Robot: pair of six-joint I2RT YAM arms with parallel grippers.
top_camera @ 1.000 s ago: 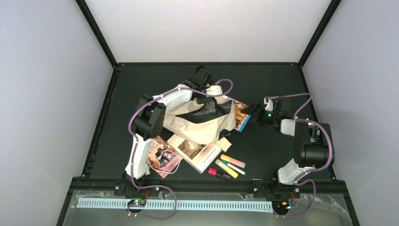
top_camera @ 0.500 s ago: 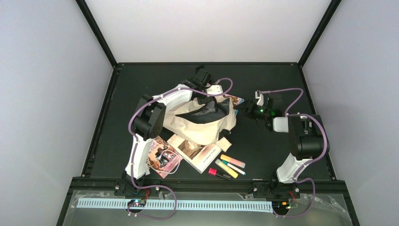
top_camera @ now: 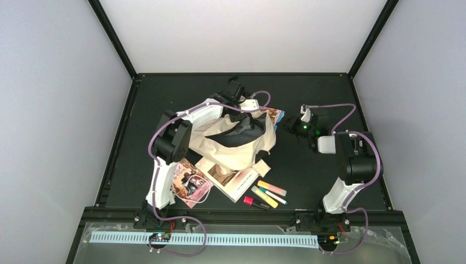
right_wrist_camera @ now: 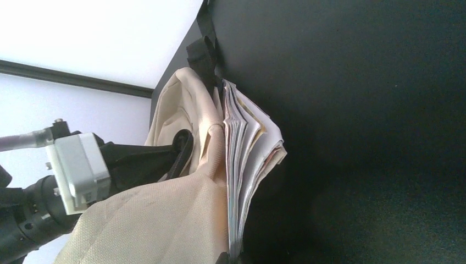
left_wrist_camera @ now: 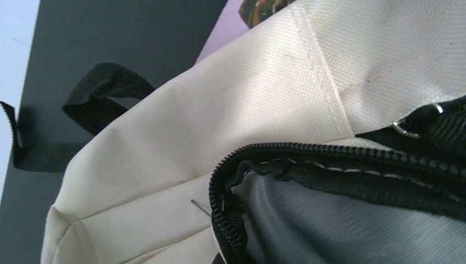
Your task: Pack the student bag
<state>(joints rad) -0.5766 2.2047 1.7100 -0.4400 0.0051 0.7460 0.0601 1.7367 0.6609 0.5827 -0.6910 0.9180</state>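
Observation:
Next, I pull the bag's rim back with my left gripper and lift the magazine over the bag's opening with my right gripper, because the magazine stands against the bag's outer side.
The student bag, cream fabric with dark zippers, lies in the middle of the table with its main opening held up. My left gripper reaches over it from the left and is shut on the zipper rim; grey lining shows inside. A magazine stands on edge against the bag's far right side. In the right wrist view its fanned pages run down into my right gripper, which is shut on them, with the bag's fabric pressed alongside. A black strap hangs at the bag's back.
A thick book lies partly under the bag's near edge, and a second magazine lies by the left arm. Highlighters and a red marker sit near the front. Black frame rails border the table.
My right gripper kept its hold on the magazine at the bag's right side. The left gripper kept its hold.

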